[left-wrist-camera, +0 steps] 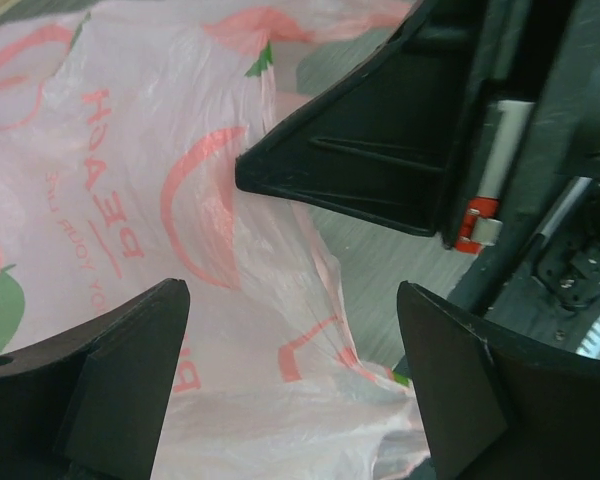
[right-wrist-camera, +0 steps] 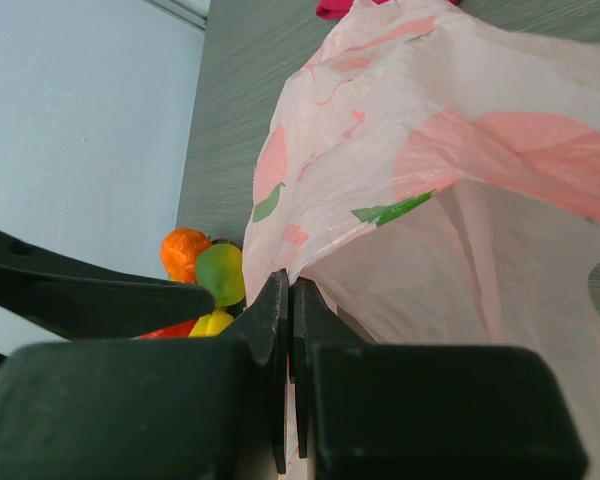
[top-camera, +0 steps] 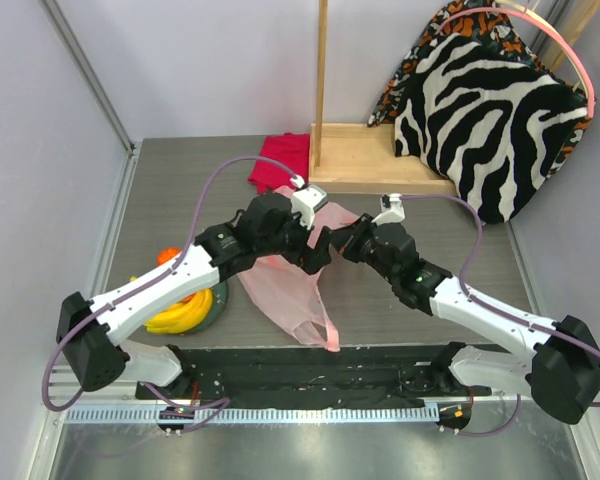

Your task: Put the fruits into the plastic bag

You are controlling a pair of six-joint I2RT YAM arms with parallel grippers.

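Observation:
The plastic bag's opening [top-camera: 315, 288] lies collapsed beneath my left gripper, so next my right gripper pulls the bag's rim [top-camera: 336, 218] away and spreads it open for the fruits.
The pink plastic bag [top-camera: 280, 282] lies crumpled at the table's middle, its loop handles trailing toward the near edge. My right gripper [top-camera: 332, 241] is shut on an edge of the bag [right-wrist-camera: 460, 170], the film pinched between its jaws [right-wrist-camera: 290, 285]. My left gripper [top-camera: 313, 258] is open just above the bag [left-wrist-camera: 130, 200], with the film between its spread fingers [left-wrist-camera: 292, 288]. The bananas [top-camera: 180, 315] lie on the plate at the left, with the orange fruit [top-camera: 167, 257] beside them. The right wrist view shows the orange fruit [right-wrist-camera: 185, 250], the green fruit [right-wrist-camera: 220, 275] and a sliver of the red fruit [right-wrist-camera: 165, 330].
The dark green plate [top-camera: 218, 300] sits under my left arm. A folded magenta cloth [top-camera: 285, 160] lies at the back. A wooden stand [top-camera: 365, 165] and a zebra-print cushion [top-camera: 490, 120] fill the back right. Walls close in the left side.

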